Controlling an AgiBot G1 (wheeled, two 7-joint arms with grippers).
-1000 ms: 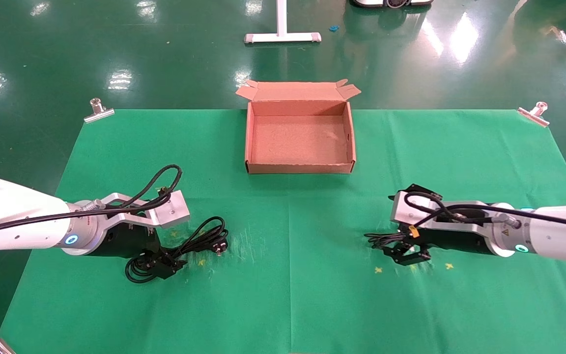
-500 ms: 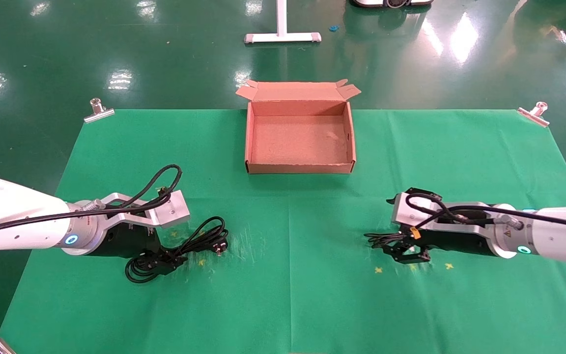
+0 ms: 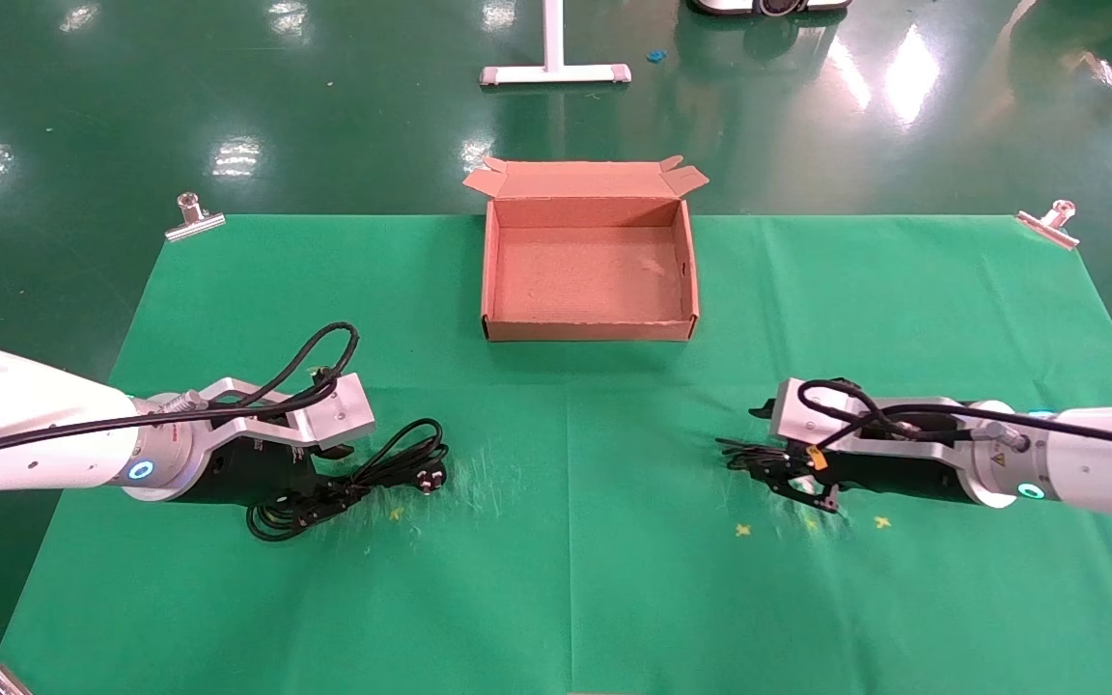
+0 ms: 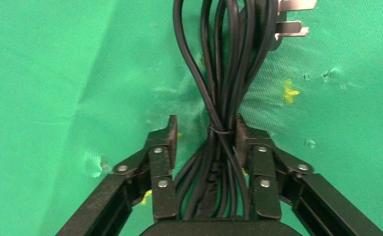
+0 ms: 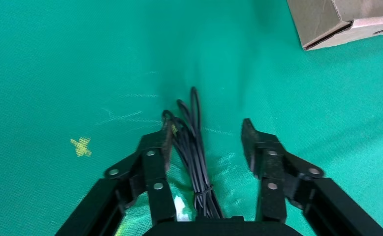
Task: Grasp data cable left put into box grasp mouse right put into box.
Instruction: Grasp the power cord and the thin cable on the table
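The mouse's thin cord (image 5: 193,156) will stay in one neat bundle when the robot lifts it into the box, because a small tie (image 5: 204,191) holds the folded parts of the cord tightly together.
The power cable (image 3: 392,465) lies coiled on the green cloth at the left, its pronged plug (image 3: 432,478) pointing toward the middle. My left gripper (image 3: 324,494) is low over it. In the left wrist view the gripper (image 4: 205,132) straddles the cable bundle (image 4: 224,83): one finger touches it, the other stands apart. My right gripper (image 3: 802,483) is low at the right, open (image 5: 207,135) around the mouse's thin cord (image 5: 192,142). The mouse body is hidden under the gripper. The brown box (image 3: 587,330) stands open and empty at the back middle.
Metal clips (image 3: 194,217) (image 3: 1050,222) pin the cloth's far corners, and another (image 3: 1,681) the near left corner. A white stand base (image 3: 554,72) rests on the floor behind the table. The box's near corner shows in the right wrist view (image 5: 337,19).
My left gripper's jaws have narrowed around the cable bundle, which shifted slightly. My right gripper's jaws have narrowed around the mouse's cord.
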